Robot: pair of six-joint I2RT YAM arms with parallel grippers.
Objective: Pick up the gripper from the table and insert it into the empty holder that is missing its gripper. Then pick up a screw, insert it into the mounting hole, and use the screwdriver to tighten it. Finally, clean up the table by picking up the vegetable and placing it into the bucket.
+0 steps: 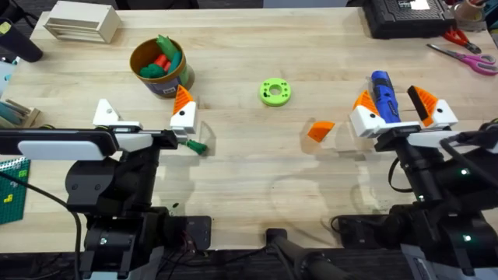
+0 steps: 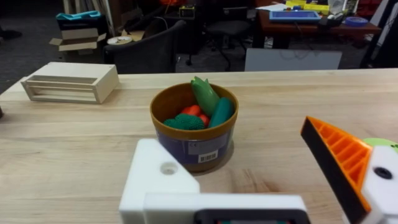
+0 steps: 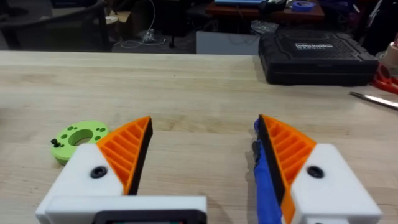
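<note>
The small black screw point(image 3: 55, 143) sticks up from the green ring point(image 3: 79, 138), so I expect it to come free and leave the ring lying when I lift it.
The loose gripper point(image 1: 320, 130) fingertip, a small orange wedge, lies on the table right of centre. My left gripper point(image 1: 144, 110) is open just in front of the bucket point(image 1: 161, 68). One side of it is the bare white holder point(image 2: 163, 180); the other carries an orange ribbed finger point(image 2: 339, 158). The bucket point(image 2: 194, 134) holds green and red toy vegetables. The vegetable point(image 1: 195, 145) lies beside the left arm's wrist. My right gripper point(image 1: 394, 99) is open, with the blue screwdriver point(image 1: 382, 92) lying on the table between its fingers point(image 3: 124, 149).
A flat green ring point(image 1: 275, 92) with holes sits mid-table, also seen as the ring point(image 3: 78, 138) in the right wrist view. A pale wooden box point(image 1: 78, 23) is at the far left, with a black case point(image 1: 405, 17) and scissors point(image 1: 465, 53) at the far right.
</note>
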